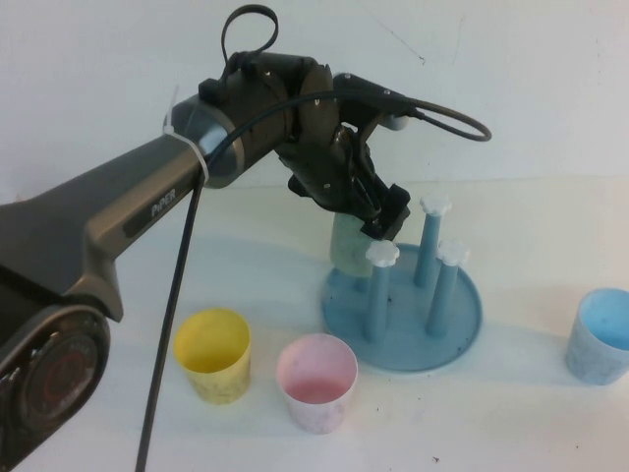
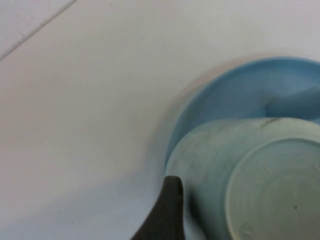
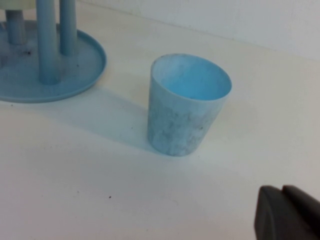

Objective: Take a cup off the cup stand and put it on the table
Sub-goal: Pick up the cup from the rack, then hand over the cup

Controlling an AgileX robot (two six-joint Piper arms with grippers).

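Note:
My left gripper should lift and tilt the mint-green cup (image 1: 349,243), then hold out its rim (image 1: 348,269) to my right gripper, because the cup is upside down with my left gripper at its base.
The pale mint-green cup (image 1: 346,246) sits upside down over the back-left peg of the round blue cup stand (image 1: 403,346). My left gripper (image 1: 379,222) reaches down over it from the left, open, its fingers straddling the cup's upturned base. In the left wrist view the cup (image 2: 260,175) fills the space between the jaws, one dark finger (image 2: 168,210) stands beside its wall, and the stand's tray (image 2: 235,95) lies beneath. Three other pegs with white caps are bare. My right gripper (image 3: 287,212) hovers shut and empty over the white table (image 3: 100,190), out of the high view.
A yellow cup (image 1: 213,354) and a pink cup (image 1: 316,382) stand upright on the table in front of the stand. A light blue cup (image 1: 601,334) stands at the right edge, close to my right gripper in its wrist view, light blue cup (image 3: 187,105).

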